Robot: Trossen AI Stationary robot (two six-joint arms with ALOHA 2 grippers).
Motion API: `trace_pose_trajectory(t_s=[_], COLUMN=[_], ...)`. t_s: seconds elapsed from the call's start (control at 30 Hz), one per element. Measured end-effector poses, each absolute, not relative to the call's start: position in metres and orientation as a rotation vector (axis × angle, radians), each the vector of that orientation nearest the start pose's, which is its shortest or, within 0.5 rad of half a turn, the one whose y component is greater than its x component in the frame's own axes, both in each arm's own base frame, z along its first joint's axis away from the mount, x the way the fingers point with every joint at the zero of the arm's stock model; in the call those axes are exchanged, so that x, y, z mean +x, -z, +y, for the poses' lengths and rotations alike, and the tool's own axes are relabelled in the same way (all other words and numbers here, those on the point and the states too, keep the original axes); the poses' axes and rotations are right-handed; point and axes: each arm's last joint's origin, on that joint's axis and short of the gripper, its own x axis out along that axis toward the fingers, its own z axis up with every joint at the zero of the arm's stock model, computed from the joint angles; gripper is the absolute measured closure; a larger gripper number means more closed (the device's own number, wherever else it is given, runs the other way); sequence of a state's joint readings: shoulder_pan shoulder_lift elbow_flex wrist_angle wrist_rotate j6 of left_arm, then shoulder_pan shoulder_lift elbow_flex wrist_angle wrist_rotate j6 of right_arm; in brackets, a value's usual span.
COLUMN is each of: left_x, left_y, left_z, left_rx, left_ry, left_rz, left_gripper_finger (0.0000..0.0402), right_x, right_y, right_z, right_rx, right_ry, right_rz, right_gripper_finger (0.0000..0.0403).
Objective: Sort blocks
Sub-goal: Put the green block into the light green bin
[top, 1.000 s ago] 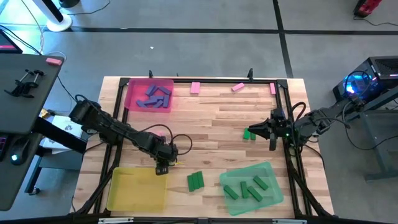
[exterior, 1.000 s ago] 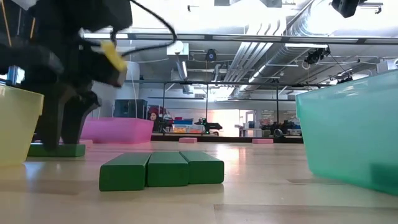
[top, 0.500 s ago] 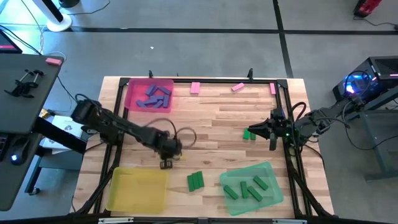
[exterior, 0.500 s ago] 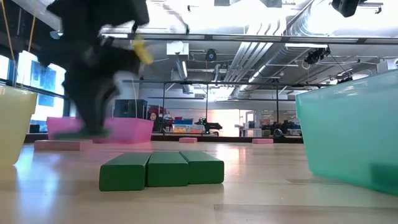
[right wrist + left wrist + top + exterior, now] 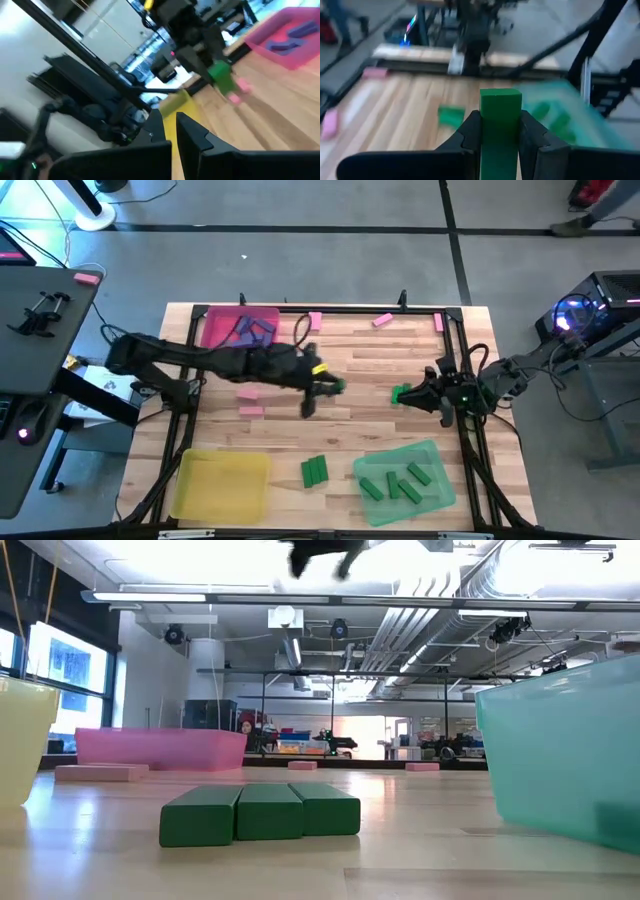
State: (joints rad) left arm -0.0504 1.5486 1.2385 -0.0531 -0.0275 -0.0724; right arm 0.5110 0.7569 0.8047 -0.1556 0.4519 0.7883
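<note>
The lifted green block (image 5: 500, 110) is like the blocks in the open green tray (image 5: 405, 483), so my left gripper should go on moving it until it is above that tray before it lets go.
My left gripper (image 5: 328, 387) hangs above the middle of the table, shut on a green block (image 5: 500, 102). That same held block (image 5: 220, 75) also shows in the right wrist view. My right gripper (image 5: 420, 392) waits shut at the right side, and a green block (image 5: 401, 394) lies on the table just off its fingertips. Three green blocks (image 5: 260, 812) lie side by side near the front. Pink blocks (image 5: 249, 401) lie left of centre. Purple blocks fill the pink tray (image 5: 212, 345). My left gripper pinches the green block's two long sides (image 5: 487, 132) between its two fingers (image 5: 532, 142). The block lies along the fingers and its free end (image 5: 500, 94) sticks out past the tips. The fingers point roughly level toward the table's right. The block is lifted clear of the table.
A green tray (image 5: 440, 455) with several green blocks stands at the near right and a yellow tray (image 5: 222, 485) at the near left. More pink blocks (image 5: 314, 321) lie along the far edge. A black frame (image 5: 465, 430) borders the table.
My left gripper has taken hold of a green block that lay beside the yellow tray. It has lifted the block clear and carried it up, toward the table's right and far edges, turning to point right.
</note>
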Motion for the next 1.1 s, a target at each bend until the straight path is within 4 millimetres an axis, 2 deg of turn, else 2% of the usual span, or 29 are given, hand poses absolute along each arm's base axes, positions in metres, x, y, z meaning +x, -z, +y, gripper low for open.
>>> trace_pose_trajectory(t_s=[0.13,0.2,0.3,0.4,0.57,0.7,0.8,0.93,1.0,1.1], left_x=[0.402,0.426,0.455,0.479,0.498,0.501,0.503,0.505,0.504,0.493], left_y=[-0.303,-0.293,-0.269,-0.237,-0.204,-0.183,-0.188,-0.219,-0.232,-0.256], left_z=[-0.024,-0.035,-0.054,-0.076,-0.116,-0.142,-0.143,-0.130,-0.114,-0.076], left_rx=[-0.065,-0.085,-0.137,-0.236,-0.317,-0.336,-0.307,-0.293,-0.291,-0.322], left_ry=[0.146,0.264,0.370,0.471,0.654,0.687,0.682,0.665,0.672,0.606], left_rz=[0.274,0.199,0.129,0.149,0.195,0.270,0.262,0.225,0.254,0.373], left_gripper_finger=[0.0354,0.0354,0.0354,0.0354,0.0348,0.0268,0.0199,0.0138,0.0126,0.0123], right_x=[0.151,0.151,0.148,0.147,0.146,0.147,0.147,0.147,0.147,0.147], right_y=[-0.349,-0.351,-0.353,-0.354,-0.354,-0.354,-0.354,-0.355,-0.356,-0.357], right_z=[0.069,0.067,0.065,0.064,0.063,0.064,0.064,0.064,0.064,0.064], right_rx=[0.746,0.730,0.714,0.697,0.690,0.696,0.709,0.711,0.716,0.727], right_ry=[-0.011,0.007,0.030,0.053,0.058,0.058,0.058,0.055,0.052,0.047], right_rz=[0.073,0.053,0.023,0.012,0.009,0.009,0.008,0.001,-0.007,-0.023], right_gripper_finger=[0.0403,0.0403,0.0403,0.0403,0.0403,0.0403,0.0403,0.0403,0.0403,0.0403])
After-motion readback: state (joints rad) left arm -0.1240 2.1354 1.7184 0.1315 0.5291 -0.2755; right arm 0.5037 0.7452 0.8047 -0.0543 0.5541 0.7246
